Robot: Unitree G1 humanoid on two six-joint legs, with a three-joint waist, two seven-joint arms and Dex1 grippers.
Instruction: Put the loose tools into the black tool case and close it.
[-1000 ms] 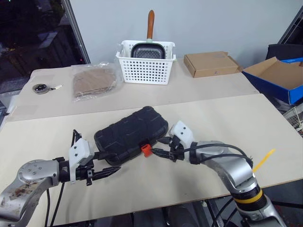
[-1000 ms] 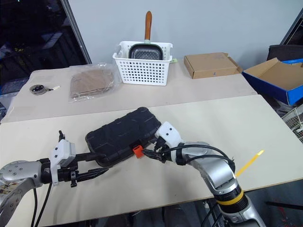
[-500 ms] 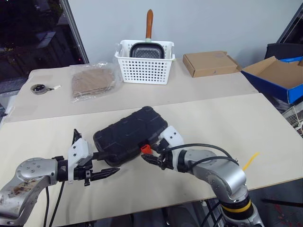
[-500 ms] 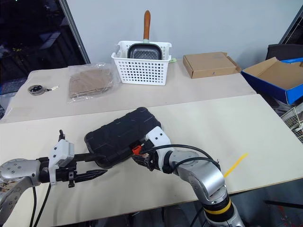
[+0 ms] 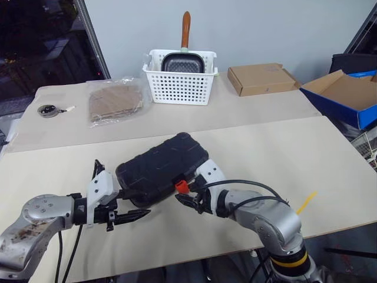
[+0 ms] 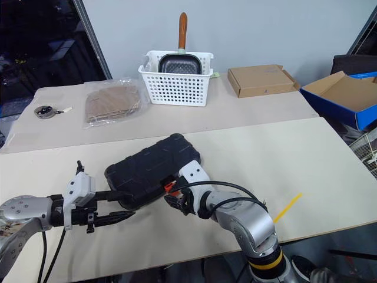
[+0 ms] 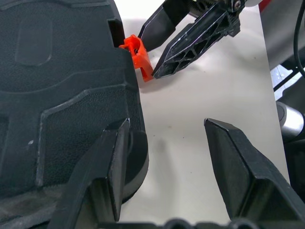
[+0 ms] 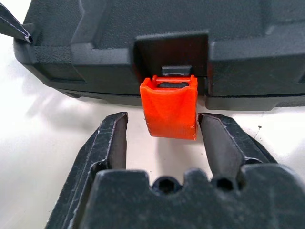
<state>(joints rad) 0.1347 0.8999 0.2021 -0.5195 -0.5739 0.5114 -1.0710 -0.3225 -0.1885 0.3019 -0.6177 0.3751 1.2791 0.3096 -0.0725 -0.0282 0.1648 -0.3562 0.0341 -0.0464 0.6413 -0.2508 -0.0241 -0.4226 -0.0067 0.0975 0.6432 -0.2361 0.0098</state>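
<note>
The orange latch (image 8: 169, 110) is hanging out of the slot in the black tool case (image 8: 172, 56). Next, my right gripper pushes the latch in with closed fingers.
The black tool case (image 5: 162, 168) lies with its lid down in the middle of the near table. Its orange latch (image 8: 169, 109) hangs down from the front edge. My right gripper (image 5: 187, 199) is open, with one finger on each side of the latch and a small gap on both sides. At the case's near left corner my left gripper (image 7: 167, 125) is open; one of its fingers (image 7: 112, 157) lies against the shell and the other stands over bare table. The loose tools are out of view.
On the far table stand a white perforated basket (image 5: 179, 82) holding a pan, a brown cardboard box (image 5: 262, 78), a bagged brown item (image 5: 115, 101) and a small round object (image 5: 50, 109). An open blue box (image 5: 347, 97) sits far right. A yellow strip (image 5: 306, 201) lies near the table's front edge.
My right arm has swung left and its wrist has bent, bringing its fingers from the right of the latch to either side of it. The left gripper and the case have stayed put.
</note>
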